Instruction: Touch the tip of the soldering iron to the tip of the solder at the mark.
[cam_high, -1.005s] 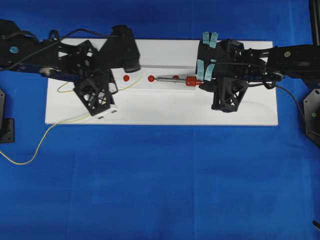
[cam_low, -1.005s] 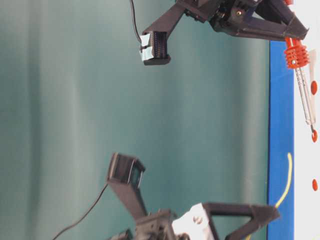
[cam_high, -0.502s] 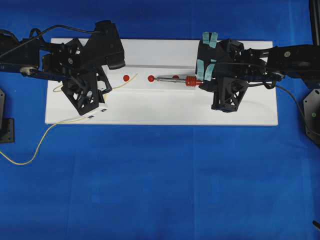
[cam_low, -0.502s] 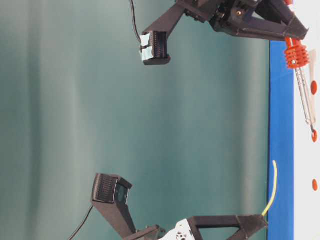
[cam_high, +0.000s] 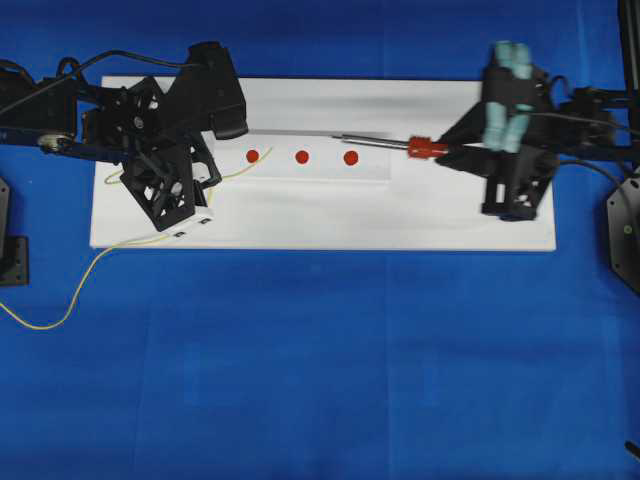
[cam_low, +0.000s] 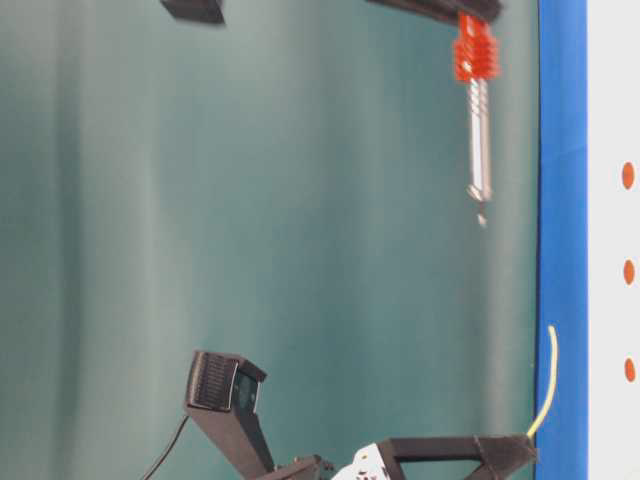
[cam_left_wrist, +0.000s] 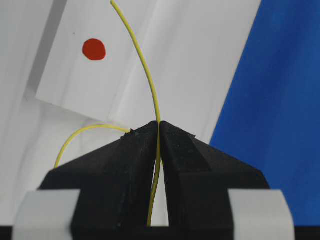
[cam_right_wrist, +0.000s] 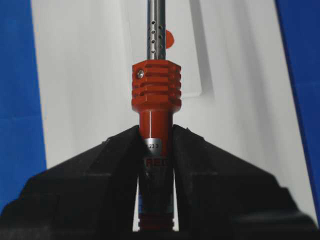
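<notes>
The iron's tip (cam_high: 335, 137) extends past the red mark (cam_high: 350, 158) nearest the robot's right gripper, so the right gripper should pull back while the left gripper brings the solder's tip there.
My right gripper (cam_high: 447, 150) is shut on the orange-red handle of the soldering iron (cam_high: 424, 148) (cam_right_wrist: 156, 85). The iron is held level, well above the white board (cam_high: 300, 215). The silver shaft (cam_low: 480, 130) points left, and its tip sits over the area near the right red mark (cam_high: 350, 157). My left gripper (cam_high: 205, 178) (cam_left_wrist: 159, 125) is shut on the yellow solder (cam_high: 250, 166) (cam_left_wrist: 145, 65). The solder's free end sticks out toward the left red mark (cam_high: 252, 155) (cam_left_wrist: 94, 49), just above the board (cam_low: 547, 385). The two tips are far apart.
Three red marks sit in a row on a raised white strip; the middle one (cam_high: 302, 156) lies between the two tips. The solder's long tail loops off the board's left front onto the blue cloth (cam_high: 60, 318). The iron's black cord (cam_high: 590, 190) runs off to the right.
My right gripper has lifted the iron off the board and drawn it back to the right, away from the middle mark. My left gripper shifted left earlier, lifting the solder's end, then held still.
</notes>
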